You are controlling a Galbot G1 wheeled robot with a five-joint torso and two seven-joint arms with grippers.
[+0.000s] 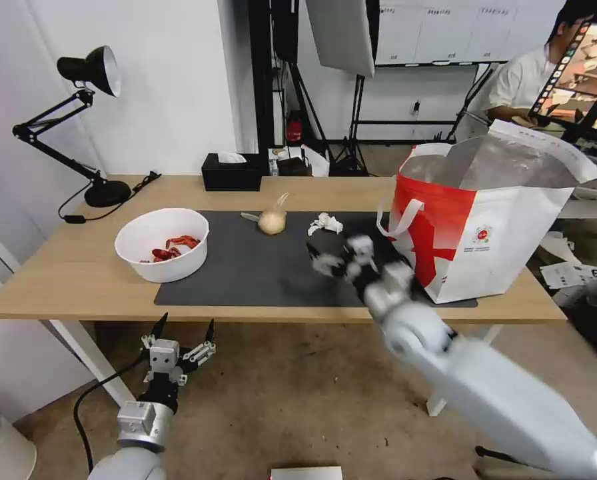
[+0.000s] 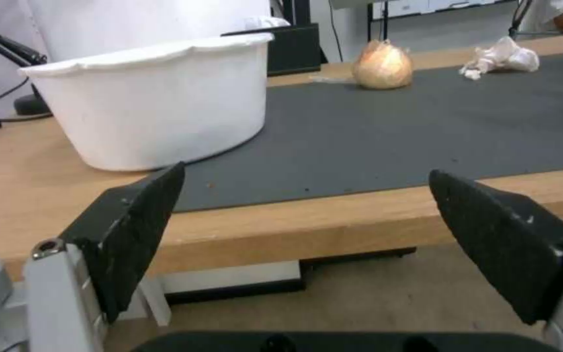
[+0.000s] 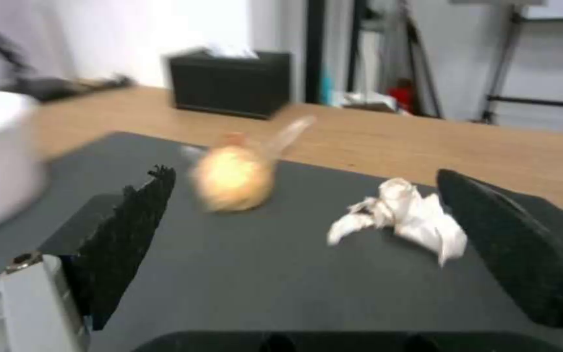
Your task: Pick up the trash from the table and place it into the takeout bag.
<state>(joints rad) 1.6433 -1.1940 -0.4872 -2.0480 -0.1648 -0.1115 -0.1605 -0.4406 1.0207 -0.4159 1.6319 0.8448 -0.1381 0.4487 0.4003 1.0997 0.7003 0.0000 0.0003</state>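
Note:
The crumpled white tissue [image 1: 325, 223] lies bunched up in creased folds, so it will stay in a clump with its narrow end sticking out when the robot lifts it.
On the table [image 1: 65, 280], a white bowl [image 1: 162, 243] with red scraps sits at the left edge of the dark mat [image 1: 258, 267]. Other trash lies at the mat's far side: a clear bag with a beige lump [image 1: 272, 220] and a crumpled white tissue [image 1: 326, 224]. The takeout bag [image 1: 485, 220] stands open at the right end. My right gripper [image 1: 335, 257] hovers open over the mat, just in front of the tissue [image 3: 402, 217], with nothing held. My left gripper [image 1: 186, 325] hangs open in front of the table, facing the bowl [image 2: 158, 102].
A black tissue box [image 1: 232, 172] and a black desk lamp [image 1: 92, 120] stand at the table's back left. The lamp's cord [image 1: 112, 207] trails on the wood behind the bowl. The takeout bag's strap handle [image 1: 398, 220] hangs toward the mat.

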